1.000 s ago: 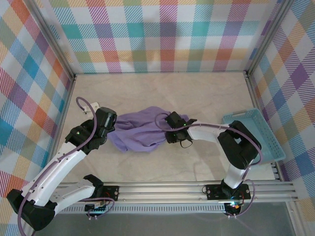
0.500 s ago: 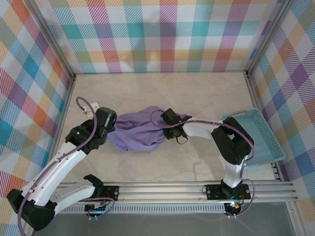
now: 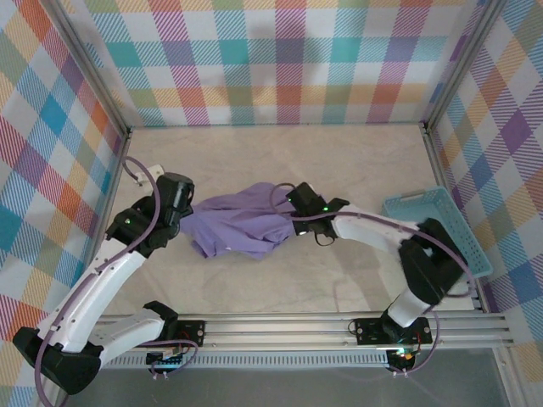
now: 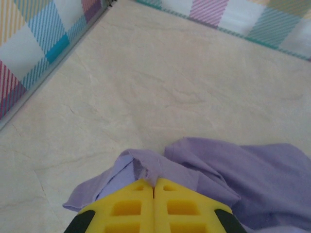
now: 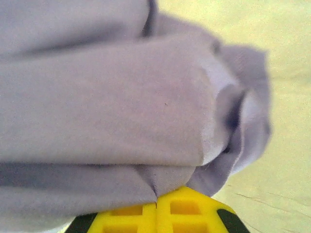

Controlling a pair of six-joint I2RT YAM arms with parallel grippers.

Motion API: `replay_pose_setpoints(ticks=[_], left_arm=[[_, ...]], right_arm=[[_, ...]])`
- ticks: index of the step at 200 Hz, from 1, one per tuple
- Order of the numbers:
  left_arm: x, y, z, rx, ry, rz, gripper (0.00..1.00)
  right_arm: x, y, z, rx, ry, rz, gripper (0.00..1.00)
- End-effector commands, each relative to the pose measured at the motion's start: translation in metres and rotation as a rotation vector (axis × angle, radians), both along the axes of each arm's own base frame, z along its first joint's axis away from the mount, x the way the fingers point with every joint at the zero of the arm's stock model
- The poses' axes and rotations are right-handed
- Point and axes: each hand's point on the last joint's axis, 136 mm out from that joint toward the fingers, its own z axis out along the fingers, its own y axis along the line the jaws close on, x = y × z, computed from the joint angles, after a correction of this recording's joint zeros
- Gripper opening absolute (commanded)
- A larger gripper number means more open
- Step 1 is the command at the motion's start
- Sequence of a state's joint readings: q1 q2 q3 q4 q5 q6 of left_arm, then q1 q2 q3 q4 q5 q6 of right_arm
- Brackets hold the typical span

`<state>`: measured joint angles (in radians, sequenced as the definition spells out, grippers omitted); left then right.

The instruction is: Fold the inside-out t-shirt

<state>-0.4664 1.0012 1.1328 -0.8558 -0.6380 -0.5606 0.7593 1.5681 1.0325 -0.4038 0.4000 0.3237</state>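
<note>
My grippers should lift the t-shirt toward the back wall, pull it taut and lay it out before folding, since the t-shirt lies bunched between them.
The inside-out t-shirt is a crumpled lavender bundle in the middle of the table, stretched between both arms. My left gripper sits at its left end. In the left wrist view my left gripper has its yellow jaws pressed together on a pinched fold of the t-shirt. My right gripper is at the bundle's right end. In the right wrist view my right gripper is shut on a fold of the t-shirt, which hangs bunched in front of the camera.
A light blue plastic basket stands at the right edge of the table, beside the right arm. Checked walls close in the left, back and right sides. Bare beige tabletop lies behind the shirt and also in front of it.
My right gripper has shut on the shirt's right end and its arm has shifted a little. My left gripper has drawn slightly back and left with its fold. The bundle is now pulled longer.
</note>
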Motion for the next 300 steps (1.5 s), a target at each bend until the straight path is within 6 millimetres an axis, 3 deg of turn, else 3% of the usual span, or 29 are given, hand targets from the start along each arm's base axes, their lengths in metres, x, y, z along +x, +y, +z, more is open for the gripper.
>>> replay_pose_setpoints(ticks=[1, 36, 72, 90, 102, 113, 139, 162, 173, 191, 205, 230, 243, 255, 275, 286, 300], left_arm=[[0.010, 0.007, 0.030, -0.013, -0.060, 0.011, 0.00], [0.022, 0.008, 0.068, -0.024, -0.123, 0.004, 0.00], [0.024, 0.005, 0.134, -0.059, -0.245, -0.035, 0.00], [0.019, 0.003, 0.156, -0.091, -0.311, -0.057, 0.00], [0.020, 0.002, 0.157, -0.095, -0.316, -0.061, 0.00], [0.025, 0.001, 0.146, -0.080, -0.288, -0.056, 0.00], [0.045, -0.002, 0.093, -0.030, -0.130, -0.028, 0.00], [0.059, -0.005, 0.050, -0.048, 0.000, -0.025, 0.00], [0.067, -0.005, 0.036, -0.072, 0.049, -0.025, 0.00], [0.087, -0.012, 0.023, -0.125, 0.108, -0.049, 0.00], [0.113, -0.027, 0.029, -0.163, 0.119, -0.088, 0.00], [0.166, -0.080, 0.058, -0.297, 0.103, -0.235, 0.00], [0.178, -0.103, 0.093, -0.329, 0.045, -0.295, 0.00], [0.176, -0.115, 0.122, -0.318, -0.025, -0.329, 0.00], [0.161, -0.104, 0.152, -0.295, -0.123, -0.313, 0.00], [0.152, -0.086, 0.149, -0.258, -0.133, -0.262, 0.00], [0.140, -0.061, 0.132, -0.221, -0.117, -0.201, 0.00]], right_arm=[[-0.006, -0.026, 0.042, -0.003, -0.080, -0.027, 0.00], [-0.012, -0.047, 0.116, 0.097, -0.177, -0.025, 0.00], [-0.028, -0.066, 0.208, 0.188, -0.313, 0.012, 0.00], [-0.043, -0.067, 0.235, 0.237, -0.332, 0.057, 0.00], [-0.050, -0.062, 0.238, 0.265, -0.312, 0.091, 0.00], [-0.050, -0.055, 0.229, 0.271, -0.279, 0.114, 0.00], [-0.030, -0.038, 0.180, 0.216, -0.176, 0.103, 0.00], [-0.011, -0.039, 0.146, 0.205, -0.092, 0.035, 0.00], [-0.004, -0.046, 0.140, 0.219, -0.066, -0.013, 0.00], [0.008, -0.063, 0.151, 0.278, -0.057, -0.081, 0.00], [0.019, -0.080, 0.172, 0.318, -0.072, -0.134, 0.00], [0.033, -0.101, 0.237, 0.378, -0.181, -0.175, 0.00], [0.031, -0.105, 0.274, 0.395, -0.257, -0.160, 0.00], [0.022, -0.105, 0.302, 0.421, -0.318, -0.129, 0.00], [0.002, -0.097, 0.320, 0.470, -0.339, -0.064, 0.00], [-0.010, -0.082, 0.313, 0.471, -0.320, 0.003, 0.00], [-0.027, -0.054, 0.286, 0.438, -0.274, 0.098, 0.00]])
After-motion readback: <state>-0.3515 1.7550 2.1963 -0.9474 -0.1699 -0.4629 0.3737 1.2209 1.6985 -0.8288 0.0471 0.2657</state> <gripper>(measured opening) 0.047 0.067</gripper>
